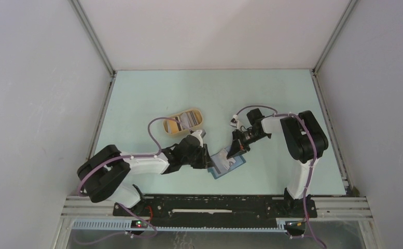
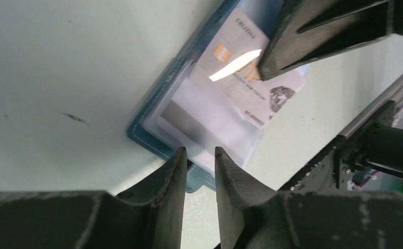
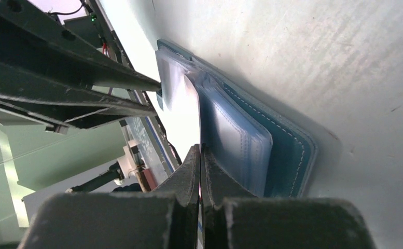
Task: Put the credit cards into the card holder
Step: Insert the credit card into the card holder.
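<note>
The credit card sits slanted and partway in the clear sleeve, so next my right gripper opens, presses against the card's outer edge and pushes it in square.
The card holder lies open on the table between my two grippers, with its teal edge and clear sleeves showing. A pale credit card with an orange chip lies slanted across the sleeves. My right gripper is shut on that card's thin edge; its dark fingers cover one corner of the card. My left gripper stands at the holder's left edge. It is open a little with nothing between its fingers, just short of the holder's snap tab.
A tan oval tray with more cards stands behind the left arm. Grey walls close in the table on three sides. The metal rail with the arm bases runs along the near edge.
</note>
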{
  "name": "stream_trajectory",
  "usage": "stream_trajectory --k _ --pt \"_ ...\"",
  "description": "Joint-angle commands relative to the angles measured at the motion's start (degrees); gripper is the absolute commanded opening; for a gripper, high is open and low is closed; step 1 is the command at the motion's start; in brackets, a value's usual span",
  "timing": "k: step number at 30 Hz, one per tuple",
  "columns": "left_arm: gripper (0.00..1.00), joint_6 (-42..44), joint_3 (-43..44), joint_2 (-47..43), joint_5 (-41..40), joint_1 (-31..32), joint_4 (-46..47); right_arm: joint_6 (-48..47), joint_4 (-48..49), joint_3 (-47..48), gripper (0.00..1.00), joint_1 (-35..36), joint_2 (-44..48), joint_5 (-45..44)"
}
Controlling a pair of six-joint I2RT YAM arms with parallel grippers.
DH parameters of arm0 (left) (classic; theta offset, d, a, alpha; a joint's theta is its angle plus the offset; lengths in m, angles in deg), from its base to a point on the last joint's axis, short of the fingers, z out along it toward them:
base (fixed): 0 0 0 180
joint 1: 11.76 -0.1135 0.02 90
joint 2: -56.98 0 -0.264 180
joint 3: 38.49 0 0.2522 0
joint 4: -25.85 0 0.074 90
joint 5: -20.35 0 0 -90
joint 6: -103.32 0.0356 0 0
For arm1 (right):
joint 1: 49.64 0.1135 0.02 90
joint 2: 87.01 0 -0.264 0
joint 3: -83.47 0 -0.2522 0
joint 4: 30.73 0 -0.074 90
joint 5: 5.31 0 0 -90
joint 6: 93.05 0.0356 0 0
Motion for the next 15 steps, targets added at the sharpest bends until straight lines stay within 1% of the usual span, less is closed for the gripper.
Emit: stream_trajectory --k 1,7,15 --pt "0.29 -0.72 2.19 3.36 -1.27 -0.19 -2.1 0.57 4.2 -0.92 0.0 0.67 1.66 -3.74" --pt "0.23 1.12 4.41 7.09 -4.12 -0.08 -8.53 1.64 6.37 -2.26 0.0 0.51 1.06 -3.59" --pt "0.2 2.25 5.77 9.37 -2.83 0.1 -8.73 3.28 8.14 -3.21 0.02 0.67 0.94 -2.51"
